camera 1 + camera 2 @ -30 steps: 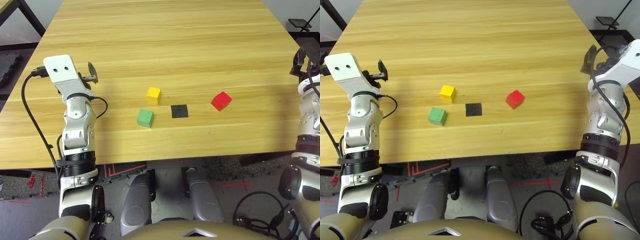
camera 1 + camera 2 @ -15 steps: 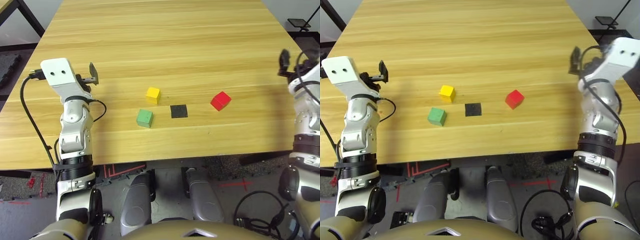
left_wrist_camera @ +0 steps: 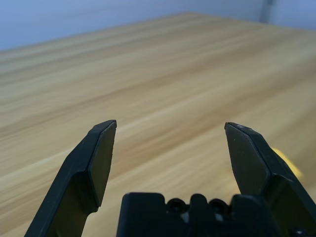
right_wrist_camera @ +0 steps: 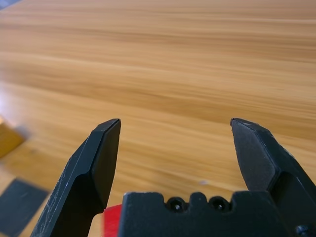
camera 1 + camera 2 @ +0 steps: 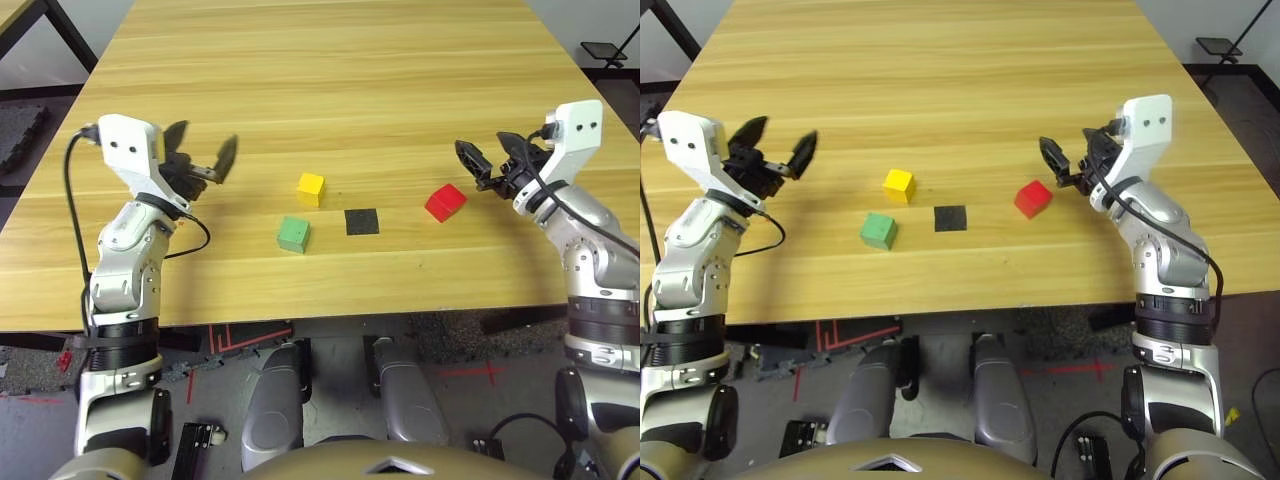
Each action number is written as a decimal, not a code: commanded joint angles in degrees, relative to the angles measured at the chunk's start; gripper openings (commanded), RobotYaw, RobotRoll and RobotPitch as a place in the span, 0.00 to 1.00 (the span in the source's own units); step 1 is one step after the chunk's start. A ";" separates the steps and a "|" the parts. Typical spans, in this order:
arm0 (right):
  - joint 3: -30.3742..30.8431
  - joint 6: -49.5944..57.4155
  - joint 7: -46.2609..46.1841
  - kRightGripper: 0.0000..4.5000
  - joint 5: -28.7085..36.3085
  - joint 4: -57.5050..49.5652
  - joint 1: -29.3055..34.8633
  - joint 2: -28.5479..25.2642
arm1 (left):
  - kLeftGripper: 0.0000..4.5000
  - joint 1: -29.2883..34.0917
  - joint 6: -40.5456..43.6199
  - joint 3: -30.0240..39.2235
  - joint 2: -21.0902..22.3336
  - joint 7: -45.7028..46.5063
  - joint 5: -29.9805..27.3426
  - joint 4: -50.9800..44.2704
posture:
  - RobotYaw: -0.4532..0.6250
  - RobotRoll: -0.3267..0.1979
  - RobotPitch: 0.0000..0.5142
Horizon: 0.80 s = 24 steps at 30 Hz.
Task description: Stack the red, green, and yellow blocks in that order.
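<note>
My right gripper is pointing its open fingers past the red block (image 4: 112, 220) beside its base, so it should back away and turn to face the red block (image 5: 445, 203).
Three small cubes lie apart on the wooden table (image 5: 330, 90). The yellow block (image 5: 310, 187) is left of centre, and the green block (image 5: 293, 234) sits just in front of it. The red block (image 5: 444, 202) lies to the right. My left gripper (image 5: 205, 150) hovers open, well left of the yellow block, holding nothing. My right gripper (image 5: 485, 155) hovers open just right of and behind the red block, also holding nothing. In the right wrist view the red block (image 4: 112, 219) peeks out beside the gripper's base.
A flat black square patch (image 5: 360, 221) lies on the table between the green and red blocks. The table's near edge runs just in front of the blocks. Cables hang from both wrists.
Both arms have swung inward over the table. The left gripper now points over bare table, left of the yellow block, and the right gripper has come close to the red block. The blocks have not moved.
</note>
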 commanded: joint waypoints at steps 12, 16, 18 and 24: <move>2.34 17.57 11.90 1.00 9.28 -8.73 -3.96 -11.95 | 0.99 -11.89 -6.18 -6.54 4.21 -21.36 0.42 16.63 | 0.58 0.51 0.40; 4.28 18.84 13.67 1.00 8.42 -10.60 -1.29 -15.16 | 0.99 -13.02 -7.26 -7.37 4.09 -23.81 1.12 18.82 | 0.57 0.51 0.40; 5.66 18.41 14.84 1.00 7.25 -11.23 0.71 -17.16 | 0.99 -13.56 -7.73 -7.82 3.67 -24.20 1.49 19.53 | 0.56 0.51 0.40; 7.51 12.67 15.47 1.00 1.91 -9.07 4.79 -18.75 | 0.99 -14.67 -8.23 -7.96 2.51 -24.21 1.72 20.39 | 0.56 0.51 0.40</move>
